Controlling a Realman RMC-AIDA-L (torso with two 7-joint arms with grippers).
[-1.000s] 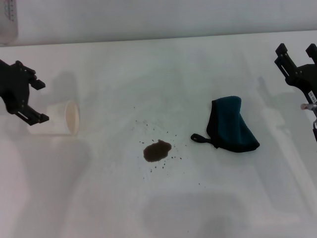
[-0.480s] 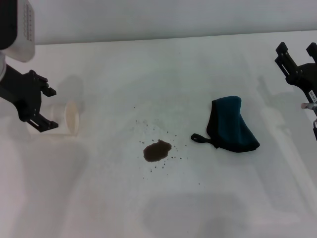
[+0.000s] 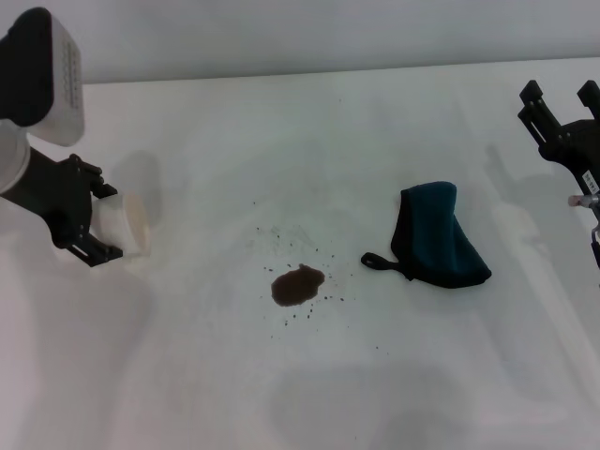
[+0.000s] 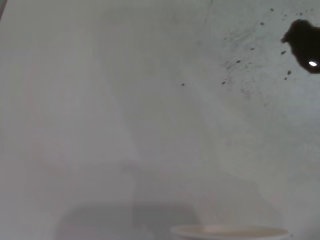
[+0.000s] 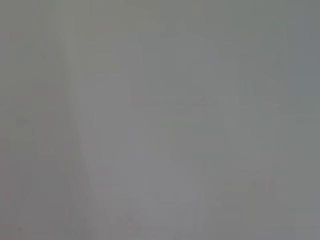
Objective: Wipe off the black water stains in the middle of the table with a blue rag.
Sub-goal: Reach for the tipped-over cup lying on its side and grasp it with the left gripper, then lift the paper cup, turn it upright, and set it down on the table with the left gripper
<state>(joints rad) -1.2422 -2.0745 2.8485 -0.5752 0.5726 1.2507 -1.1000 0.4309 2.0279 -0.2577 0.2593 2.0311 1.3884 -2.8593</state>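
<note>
The white cup is lying on its side with its opening [image 3: 139, 225] toward the black stains, so next my left gripper sets the cup [image 3: 114, 223] upright before my right gripper picks up the blue rag.
The black water stains [image 3: 298, 285] form a dark blotch with tiny specks around it in the middle of the white table [image 3: 281, 131]; the blotch also shows in the left wrist view [image 4: 302, 40]. The blue rag [image 3: 441, 246] lies crumpled to the right of the stains, its black loop pointing toward them. My left gripper [image 3: 106, 222] is open at the left, its fingers on either side of a white cup lying on its side. My right gripper [image 3: 561, 101] is open and empty at the far right, beyond the rag.
The translucent white cup [image 3: 134, 225] lies on its side at the left, mouth toward the stains; its rim shows in the left wrist view [image 4: 230, 231]. The right wrist view shows only blank surface.
My left arm has moved in from the left edge toward the cup, and its fingers now straddle it. The right arm, rag and stains have not moved.
</note>
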